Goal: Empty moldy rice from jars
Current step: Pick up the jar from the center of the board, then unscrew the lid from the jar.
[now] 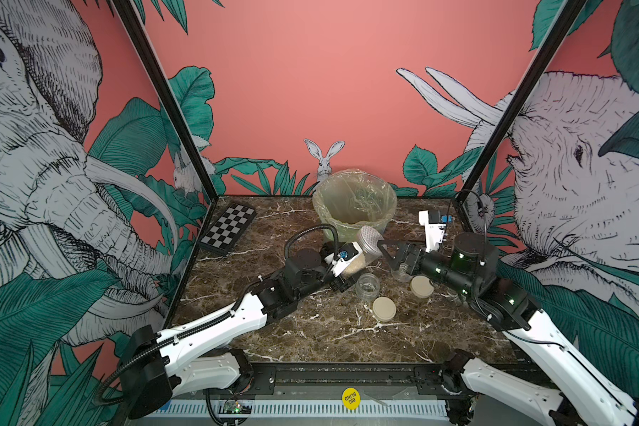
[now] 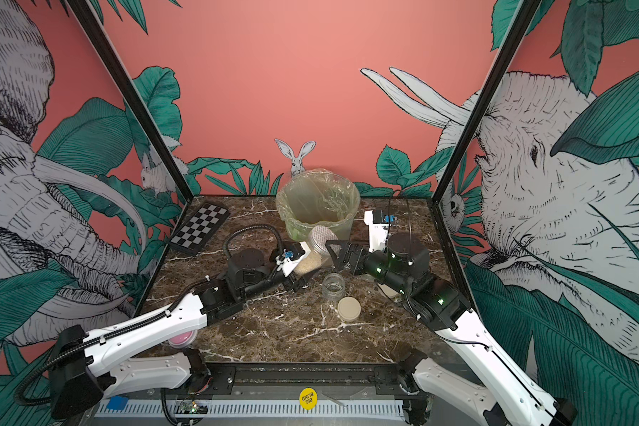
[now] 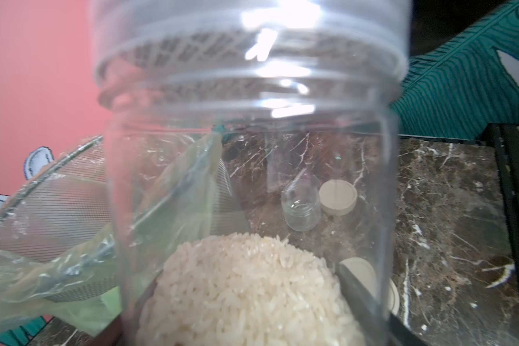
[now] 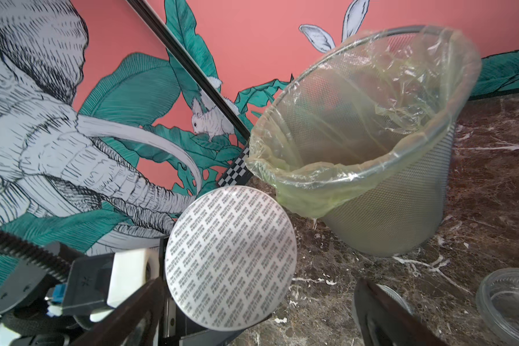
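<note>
The white dotted lid (image 4: pixel 230 257) is off toward one finger of my open right gripper, so I should bring my right gripper over to the lid and centre on its rim (image 4: pixel 294 248) before I pull.
My left gripper (image 1: pixel 349 271) is shut on the tall jar (image 1: pixel 362 254), holding it tilted above the table. Its white dotted lid (image 1: pixel 370 238) faces my right gripper (image 1: pixel 384 254). Rice lies heaped in the lower part of this jar (image 3: pixel 252 149); it also shows as a beige mass (image 2: pixel 305 265) in a top view. In the right wrist view the lid (image 4: pixel 231 257) sits just in front of my open right gripper (image 4: pixel 256 317), one finger (image 4: pixel 132 314) close to its edge. Two squat jars (image 1: pixel 368 286) (image 1: pixel 403 273) stand open, with no rice showing in them.
A mesh bin (image 1: pixel 332 221) lined with a green-tinted bag stands just behind the tall jar. Two beige lids (image 1: pixel 384 309) (image 1: pixel 422 286) lie flat near the squat jars. A chessboard (image 1: pixel 227 228) lies at the back left. A pink disc (image 2: pixel 181 337) lies under my left arm.
</note>
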Robot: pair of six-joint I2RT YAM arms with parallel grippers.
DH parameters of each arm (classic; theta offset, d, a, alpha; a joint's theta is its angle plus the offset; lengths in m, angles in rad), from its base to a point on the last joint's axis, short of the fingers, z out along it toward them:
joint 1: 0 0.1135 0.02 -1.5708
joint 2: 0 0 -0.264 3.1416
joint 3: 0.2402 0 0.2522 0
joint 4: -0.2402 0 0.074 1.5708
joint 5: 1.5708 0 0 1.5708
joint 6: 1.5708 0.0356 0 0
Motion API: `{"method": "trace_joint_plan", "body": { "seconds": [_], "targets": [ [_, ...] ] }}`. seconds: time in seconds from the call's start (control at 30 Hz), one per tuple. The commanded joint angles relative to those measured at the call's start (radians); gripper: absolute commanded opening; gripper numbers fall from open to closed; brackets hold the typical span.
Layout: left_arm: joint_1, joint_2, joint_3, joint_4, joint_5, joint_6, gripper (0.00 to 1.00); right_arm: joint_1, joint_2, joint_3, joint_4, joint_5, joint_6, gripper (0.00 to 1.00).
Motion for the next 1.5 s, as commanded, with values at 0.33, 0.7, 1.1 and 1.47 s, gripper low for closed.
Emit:
{"method": "trace_joint_plan", "body": {
  "seconds": [0.33,0.7,1.1,1.47],
  "targets": [
    [0.005,0.046,0.109,0.076,-0.168,0.370,0.36,-0.234,0.350,0.438,-0.284,-0.466,0.210,0.98],
    [0.005,0.117,0.169,0.068,-0.189,0.434,0.35,-0.234,0.507,0.650,-0.553,-0.437,0.030,0.98],
    [0.013,0.128,0.183,0.068,-0.176,0.421,0.34,-0.234,0.506,0.603,-0.547,-0.429,-0.002,0.97],
    [0.013,0.130,0.188,0.064,-0.169,0.416,0.34,-0.233,0.499,0.560,-0.485,-0.473,0.019,0.90]
  ]
}}
